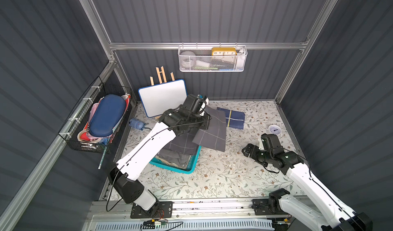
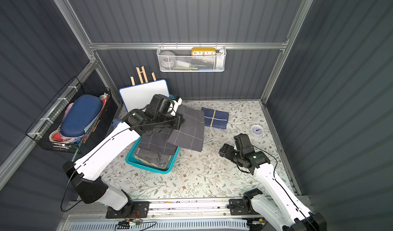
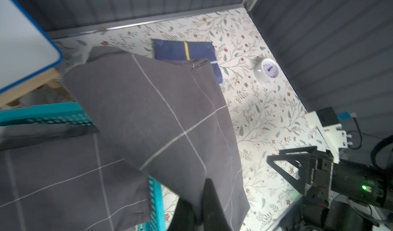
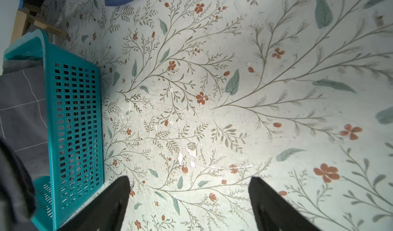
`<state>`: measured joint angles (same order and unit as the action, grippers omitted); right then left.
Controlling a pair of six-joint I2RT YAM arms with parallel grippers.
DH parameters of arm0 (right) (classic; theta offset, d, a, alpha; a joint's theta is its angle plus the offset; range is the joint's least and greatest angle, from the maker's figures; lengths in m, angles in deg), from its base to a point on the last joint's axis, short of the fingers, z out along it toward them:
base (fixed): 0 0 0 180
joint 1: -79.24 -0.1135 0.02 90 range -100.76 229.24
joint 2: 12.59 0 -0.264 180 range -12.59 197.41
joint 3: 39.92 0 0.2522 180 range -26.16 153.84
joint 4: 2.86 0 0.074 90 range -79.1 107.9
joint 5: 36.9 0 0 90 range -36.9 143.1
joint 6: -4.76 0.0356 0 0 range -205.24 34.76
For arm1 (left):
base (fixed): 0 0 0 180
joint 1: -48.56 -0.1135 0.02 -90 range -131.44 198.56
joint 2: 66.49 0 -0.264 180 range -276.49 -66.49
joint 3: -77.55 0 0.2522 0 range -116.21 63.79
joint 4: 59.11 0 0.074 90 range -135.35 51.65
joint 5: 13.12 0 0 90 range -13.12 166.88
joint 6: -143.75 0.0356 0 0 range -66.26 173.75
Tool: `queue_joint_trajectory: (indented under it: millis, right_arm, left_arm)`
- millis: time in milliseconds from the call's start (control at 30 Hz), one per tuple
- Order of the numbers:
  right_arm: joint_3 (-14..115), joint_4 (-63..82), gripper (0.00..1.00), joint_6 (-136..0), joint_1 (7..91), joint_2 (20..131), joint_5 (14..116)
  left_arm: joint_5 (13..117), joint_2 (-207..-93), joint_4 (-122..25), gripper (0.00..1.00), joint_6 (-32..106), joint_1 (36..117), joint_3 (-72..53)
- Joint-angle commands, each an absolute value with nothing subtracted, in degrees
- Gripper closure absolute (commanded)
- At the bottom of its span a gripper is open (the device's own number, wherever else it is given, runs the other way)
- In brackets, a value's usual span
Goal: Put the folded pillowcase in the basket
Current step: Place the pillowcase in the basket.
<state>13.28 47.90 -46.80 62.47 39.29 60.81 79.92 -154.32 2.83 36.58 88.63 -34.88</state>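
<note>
My left gripper should keep moving the folded grey pillowcase (image 1: 215, 132) inward until it covers the grey cloth (image 1: 180, 146), because the pillowcase is hanging clear above the teal basket's rim.
My left gripper (image 1: 205, 122) (image 3: 197, 194) is shut on one edge of a folded grey pillowcase (image 1: 212, 132) (image 2: 189, 130) (image 3: 159, 113) with thin white check lines. The pillowcase hangs lifted and tilted over the far right corner of the teal basket (image 1: 177, 170) (image 2: 130, 158) (image 3: 53, 114) (image 4: 74, 113). Inside the basket lies more grey checked cloth (image 1: 182, 144) (image 3: 63, 176). My right gripper (image 1: 246, 150) (image 2: 223, 150) (image 4: 189, 180) is open and holds nothing. It hovers over bare table to the right of the basket.
A folded navy cloth (image 1: 232, 117) with a yellow stripe lies behind the pillowcase. A small white clock (image 1: 275, 130) sits at the far right. A whiteboard on an easel (image 1: 162, 98) stands at the back left, with a blue toy (image 1: 137, 124) beside it. A black wire basket (image 1: 100, 121) and a white mesh basket (image 1: 212, 59) hang on the walls.
</note>
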Motion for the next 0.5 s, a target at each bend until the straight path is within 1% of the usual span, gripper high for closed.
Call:
queue_joint_trajectory:
  millis: [0, 267, 467]
  right_arm:
    - [13.36, 49.40, 0.07, -47.18, 62.11, 39.01, 61.15]
    - [12.55, 50.78, 0.07, -47.17, 62.13, 37.92, 60.67]
    - [12.08, 50.97, 0.07, -46.98, 62.11, 37.52, 60.38]
  left_arm:
    - [81.32, -151.66, 5.30, 1.00, 40.62, 86.29, -31.98]
    - [83.09, -149.71, 5.26, 1.00, 42.95, 83.43, -28.51]
    - [89.51, -148.96, 9.05, 1.00, 45.41, 83.19, -28.84]
